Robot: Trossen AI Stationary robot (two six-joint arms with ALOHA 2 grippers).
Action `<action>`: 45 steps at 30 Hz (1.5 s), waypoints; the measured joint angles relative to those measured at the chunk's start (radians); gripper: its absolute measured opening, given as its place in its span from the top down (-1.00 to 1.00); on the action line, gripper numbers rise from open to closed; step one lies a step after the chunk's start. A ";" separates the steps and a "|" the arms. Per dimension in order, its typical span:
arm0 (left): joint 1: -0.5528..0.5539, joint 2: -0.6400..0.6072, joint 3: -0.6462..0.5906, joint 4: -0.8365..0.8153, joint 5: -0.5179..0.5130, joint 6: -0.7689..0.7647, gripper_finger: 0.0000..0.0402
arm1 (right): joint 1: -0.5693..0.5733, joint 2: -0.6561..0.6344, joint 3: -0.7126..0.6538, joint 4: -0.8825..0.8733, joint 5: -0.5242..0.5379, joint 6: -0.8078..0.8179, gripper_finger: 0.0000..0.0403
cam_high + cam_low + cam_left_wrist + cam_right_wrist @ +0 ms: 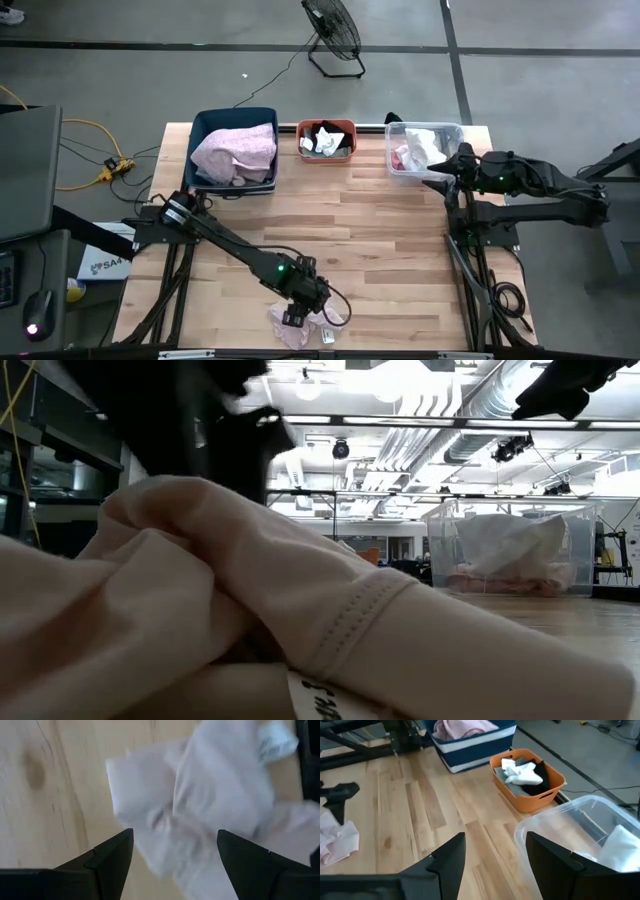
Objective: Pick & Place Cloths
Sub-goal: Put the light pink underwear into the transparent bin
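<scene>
My left gripper should keep going down until its fingers reach the fabric [176, 840], then close, because my open fingers are on both sides of the bunched folds [172, 822] of the pale pink cloth.
A crumpled pale pink cloth [300, 328] [250, 610] [210, 795] lies on the wooden table near its near edge, a white label at its side. My left gripper [297, 316] [175, 842] is open directly above it, one finger on each side of the bunched middle. My right gripper [445, 172] [495, 845] is open and hovers over the table by the near-left corner of the clear bin [425, 175]. In the right wrist view the cloth [337, 837] and the left gripper [340, 795] show far off. My left gripper comes at the pale pink cloth from above, pointing down, its open fingers [115, 855] straddling the crumpled middle [170, 825]. Whether the fingertips touch the fabric, I cannot tell. The cloth lies bunched on the table.
Along the far edge stand three bins. The blue bin [205, 125] holds a heap of pink cloth. The orange bin [327, 126] [555, 782] holds white, grey and black pieces. The clear bin [580, 520] holds white and pink cloths. Bare wood stretches between bins and cloth.
</scene>
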 joint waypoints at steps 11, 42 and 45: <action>0.028 0.085 0.001 0.104 0.105 0.069 -0.40 | 0.045 0.016 -0.041 0.008 0.027 0.026 0.01; 0.066 0.099 0.128 -0.274 -0.049 0.139 0.99 | 0.158 0.056 -0.043 0.069 0.050 0.048 0.01; 0.066 0.088 0.202 -0.372 -0.239 0.160 0.99 | 0.190 0.085 -0.043 0.127 0.051 0.014 0.01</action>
